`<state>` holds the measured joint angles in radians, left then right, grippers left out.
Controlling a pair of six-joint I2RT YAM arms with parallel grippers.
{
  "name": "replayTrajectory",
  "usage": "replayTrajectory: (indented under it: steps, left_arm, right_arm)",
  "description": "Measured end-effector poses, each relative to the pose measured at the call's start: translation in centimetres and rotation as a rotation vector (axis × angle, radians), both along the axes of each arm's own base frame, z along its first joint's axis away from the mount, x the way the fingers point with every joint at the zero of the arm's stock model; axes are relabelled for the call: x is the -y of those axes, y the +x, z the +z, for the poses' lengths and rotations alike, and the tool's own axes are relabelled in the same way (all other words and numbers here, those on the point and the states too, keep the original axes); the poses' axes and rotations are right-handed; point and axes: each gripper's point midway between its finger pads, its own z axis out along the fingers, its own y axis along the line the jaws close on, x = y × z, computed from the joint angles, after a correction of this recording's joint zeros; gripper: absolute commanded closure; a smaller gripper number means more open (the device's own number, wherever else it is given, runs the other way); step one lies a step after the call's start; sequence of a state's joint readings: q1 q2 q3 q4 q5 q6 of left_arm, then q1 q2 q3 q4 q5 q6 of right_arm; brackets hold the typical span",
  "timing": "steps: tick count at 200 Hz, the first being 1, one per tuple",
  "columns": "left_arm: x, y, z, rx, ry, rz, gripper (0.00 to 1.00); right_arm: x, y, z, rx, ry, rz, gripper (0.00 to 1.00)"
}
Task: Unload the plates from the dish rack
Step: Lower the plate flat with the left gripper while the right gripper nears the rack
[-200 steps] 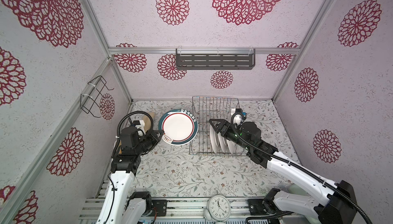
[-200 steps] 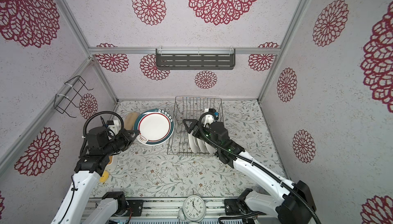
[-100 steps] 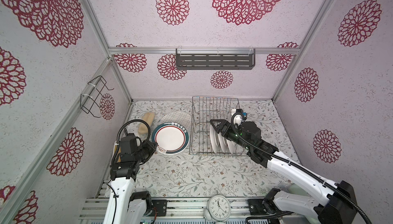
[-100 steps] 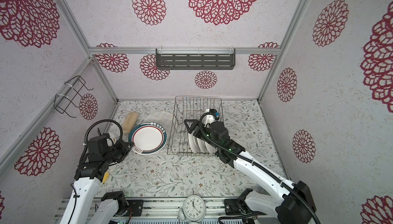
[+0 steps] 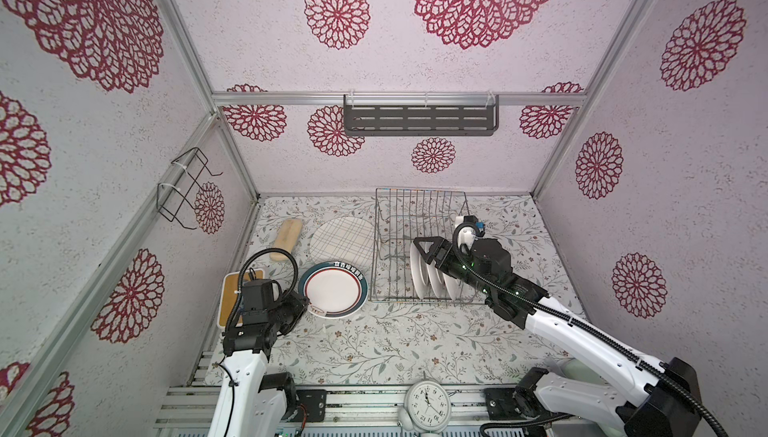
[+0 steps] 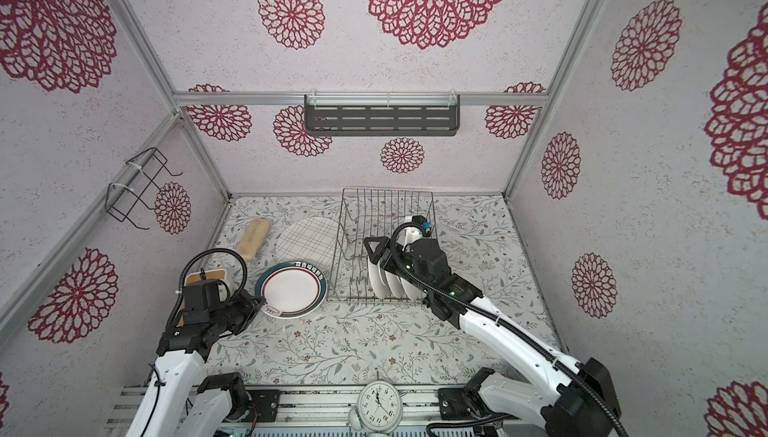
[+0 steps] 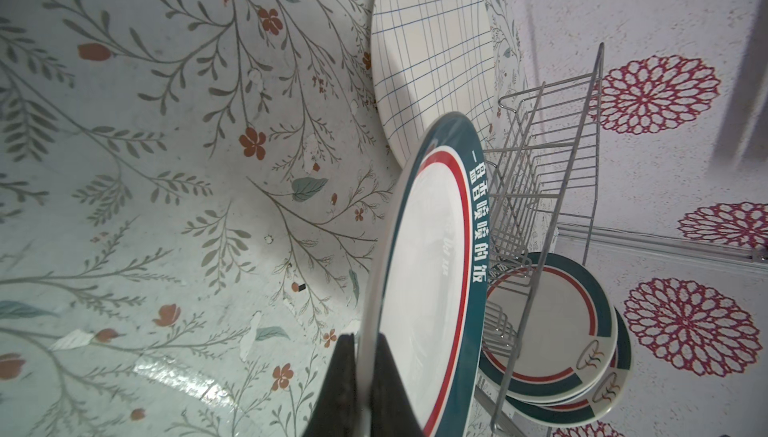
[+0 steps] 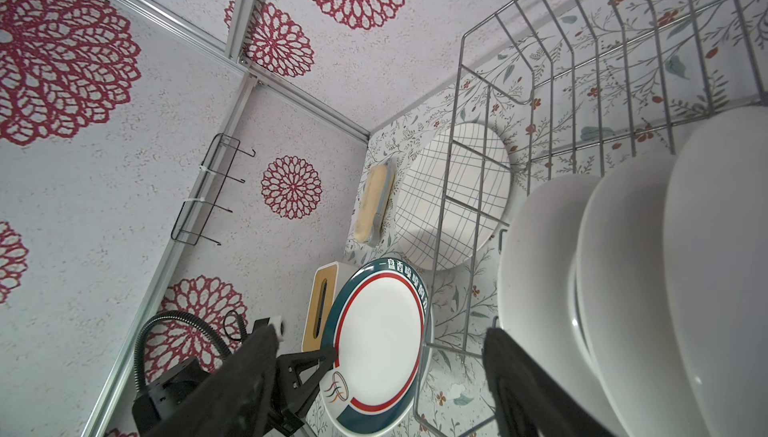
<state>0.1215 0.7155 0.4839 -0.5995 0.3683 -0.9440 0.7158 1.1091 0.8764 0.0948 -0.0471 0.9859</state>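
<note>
The teal-rimmed plate hangs almost flat, and there is open table in front of the grid-lined cream plate, so I should keep lowering it there with my left gripper until it rests.
My left gripper is shut on the near rim of a teal-rimmed plate. That plate lies nearly flat, low over the table, just left of the dish rack. The grid-lined cream plate lies flat on the table beyond it. Three plates stand upright in the rack's near end, white backs toward the right wrist camera. My right gripper hovers open over them, touching none.
A wooden-backed brush and a white box with a wooden top lie along the left wall. A round clock stands at the front edge. A black wire holder and a grey slotted shelf hang on the walls.
My left gripper has carried the teal-rimmed plate down and toward the front, from tilted up beside the rack to nearly flat, uncovering the grid plate. The right arm has stayed put.
</note>
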Motion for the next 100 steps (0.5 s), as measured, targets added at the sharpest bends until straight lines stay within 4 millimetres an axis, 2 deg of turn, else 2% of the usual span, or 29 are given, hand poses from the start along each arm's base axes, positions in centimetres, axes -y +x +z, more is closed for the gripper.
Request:
replayTrajectory:
  steps: [33,100]
  left_arm:
    - [0.0,-0.7,-2.2,-0.049,-0.022,0.024,1.00]
    - [0.1,-1.2,-4.3,-0.077,-0.056,0.059,1.00]
  right_arm:
    - [0.0,0.1,-0.4,-0.005,-0.016,0.001,0.19]
    - [-0.8,0.9,-1.1,-0.042,-0.058,0.006,0.19]
